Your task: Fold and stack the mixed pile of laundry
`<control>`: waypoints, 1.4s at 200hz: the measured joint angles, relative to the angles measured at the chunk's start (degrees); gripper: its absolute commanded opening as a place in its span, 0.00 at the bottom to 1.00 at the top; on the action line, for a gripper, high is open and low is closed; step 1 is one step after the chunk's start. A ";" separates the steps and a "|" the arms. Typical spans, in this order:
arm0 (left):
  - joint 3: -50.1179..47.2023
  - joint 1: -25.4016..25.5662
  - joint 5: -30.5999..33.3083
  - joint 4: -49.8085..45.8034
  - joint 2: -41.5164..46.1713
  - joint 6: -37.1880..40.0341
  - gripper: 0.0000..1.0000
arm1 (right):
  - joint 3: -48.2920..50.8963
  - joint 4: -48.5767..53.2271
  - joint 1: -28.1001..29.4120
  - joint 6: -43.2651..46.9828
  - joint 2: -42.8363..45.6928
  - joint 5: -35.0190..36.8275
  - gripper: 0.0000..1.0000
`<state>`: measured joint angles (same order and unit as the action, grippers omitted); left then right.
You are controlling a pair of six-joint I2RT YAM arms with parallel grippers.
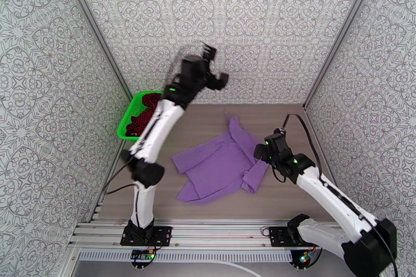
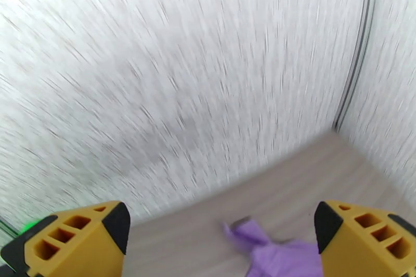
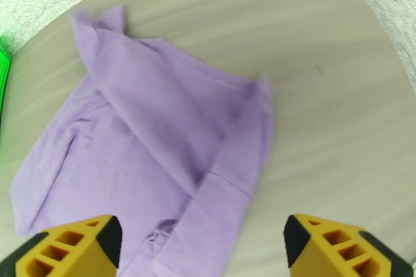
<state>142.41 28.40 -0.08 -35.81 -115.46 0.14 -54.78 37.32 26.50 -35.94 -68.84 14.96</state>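
The T-shirt's far end is folded over itself, so I should lower my left gripper to the T-shirt's near corner while my right gripper pulls that end straight.
The lavender-purple T-shirt [image 1: 221, 165] lies rumpled and partly folded over itself on the table's middle. The dark red speckled garment [image 1: 147, 108] sits in the green basket [image 1: 126, 123] at the back left. My left gripper [image 1: 216, 66] is raised high near the back wall, motion-blurred. In the left wrist view it [image 2: 221, 227] is open and empty, with a corner of the T-shirt [image 2: 273, 254] far below. My right gripper [image 1: 259, 152] hovers low over the shirt's right edge. Its yellow fingers [image 3: 101, 244] stand apart, open above the T-shirt [image 3: 156, 132], holding nothing.
Patterned walls close in the back and both sides, with metal posts at the corners. Bare tabletop [image 1: 291, 197] lies right of and in front of the shirt. A sliver of the green basket [image 3: 3, 70] shows at the left edge of the right wrist view.
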 measured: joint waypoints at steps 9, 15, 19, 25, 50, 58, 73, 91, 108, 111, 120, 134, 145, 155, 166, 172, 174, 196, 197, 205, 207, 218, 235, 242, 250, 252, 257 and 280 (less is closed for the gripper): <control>0.48 0.46 -0.57 -0.04 -0.09 -0.11 0.98 | -1.51 -0.22 -0.07 1.25 -2.64 -1.49 0.71; 0.66 0.92 -0.72 -0.20 -0.90 -0.22 0.97 | -2.71 -0.63 -0.11 2.32 -4.76 -2.82 0.71; 0.59 1.22 -0.72 -0.35 -1.49 -0.44 0.97 | -3.28 -0.79 -0.11 3.15 -5.81 -3.56 0.70; 0.11 1.66 -0.72 -0.87 -2.78 -0.76 0.96 | -4.37 -1.20 -0.15 4.11 -7.67 -4.85 0.70; -10.64 3.10 2.45 -4.79 -5.14 -2.84 0.93 | -10.43 -1.51 -0.26 8.79 -15.76 -10.34 0.61; -16.13 3.43 4.46 -6.62 -4.87 -3.82 0.93 | -13.14 -1.55 -0.26 10.69 -18.86 -11.85 0.56; -28.65 3.58 8.07 -8.61 -1.77 -7.06 0.89 | -19.17 -1.57 -0.26 13.75 -25.53 -14.80 0.46; -43.45 2.95 11.04 -11.26 5.97 -11.58 0.87 | -26.43 -1.92 -0.26 15.82 -33.81 -18.23 0.36; -56.30 1.62 13.07 -12.63 18.36 -16.81 0.87 | -31.82 -2.08 -0.26 16.90 -41.27 -22.47 0.30; -58.01 1.40 13.44 -13.05 20.74 -17.46 0.87 | -32.61 -2.14 -0.26 16.81 -42.40 -23.10 0.30; -62.66 0.66 14.71 -14.10 28.20 -20.15 0.87 | -34.67 -2.49 -0.26 16.79 -46.01 -25.53 0.28; -67.38 -0.04 16.20 -15.04 37.38 -23.98 0.86 | -36.61 -2.67 -0.26 16.02 -50.31 -28.59 0.26; -70.58 -0.11 16.48 -15.65 42.14 -26.77 0.85 | -37.73 -2.62 -0.26 14.93 -52.87 -30.38 0.24; -73.50 0.20 16.20 -16.33 44.50 -29.07 0.85 | -38.77 -2.54 -0.26 14.10 -54.88 -31.43 0.23; -76.70 0.96 15.76 -16.79 45.05 -31.56 0.86 | -40.41 -2.43 -0.26 12.68 -56.70 -32.15 0.22; -78.49 1.77 15.23 -17.03 44.63 -32.87 0.86 | -41.33 -2.40 -0.26 12.02 -57.57 -32.26 0.21; -79.03 2.03 15.02 -17.07 44.44 -33.20 0.86 | -41.55 -2.38 -0.26 11.87 -57.70 -32.22 0.21; -84.83 6.19 12.90 -17.99 41.51 -37.90 0.83 | -45.55 -2.43 -0.28 9.55 -60.59 -32.09 0.18; -85.02 6.34 12.85 -18.01 41.42 -38.03 0.82 | -45.72 -2.40 -0.28 9.51 -60.72 -32.04 0.18; -86.84 7.67 12.02 -17.94 40.72 -39.65 0.78 | -47.12 -2.38 -0.35 8.59 -61.72 -31.89 0.17; -87.10 7.82 11.91 -17.94 40.61 -39.80 0.76 | -47.52 -2.40 -0.37 8.22 -62.05 -31.80 0.17; -89.13 8.98 10.78 -17.77 39.76 -42.16 0.68 | -48.98 -2.45 -0.66 6.95 -63.34 -31.43 0.16; -91.86 9.92 9.75 -16.37 37.83 -44.74 0.58 | -49.64 -2.71 -1.57 4.70 -64.54 -30.75 0.16; -92.96 10.27 9.25 -15.52 36.50 -45.72 0.52 | -49.64 -2.93 -2.21 3.67 -64.63 -30.84 0.15; -94.20 10.78 8.79 -14.38 34.73 -47.12 0.48 | -49.55 -3.54 -2.99 2.58 -64.61 -30.36 0.15; -94.44 10.88 8.63 -14.12 34.34 -47.01 0.47 | -49.53 -3.61 -3.08 2.47 -64.61 -30.32 0.15; -95.06 11.17 8.46 -13.57 33.20 -47.80 0.47 | -49.37 -4.07 -3.69 1.70 -64.61 -30.23 0.15; -96.41 12.41 7.37 -11.45 28.70 -49.13 0.49 | -47.23 -6.64 -6.03 -0.79 -63.78 -29.88 0.14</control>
<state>46.00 40.82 7.29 -47.27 -86.76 -48.99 -102.02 30.68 20.47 -36.73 -132.62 -14.92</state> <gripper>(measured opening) 0.474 0.143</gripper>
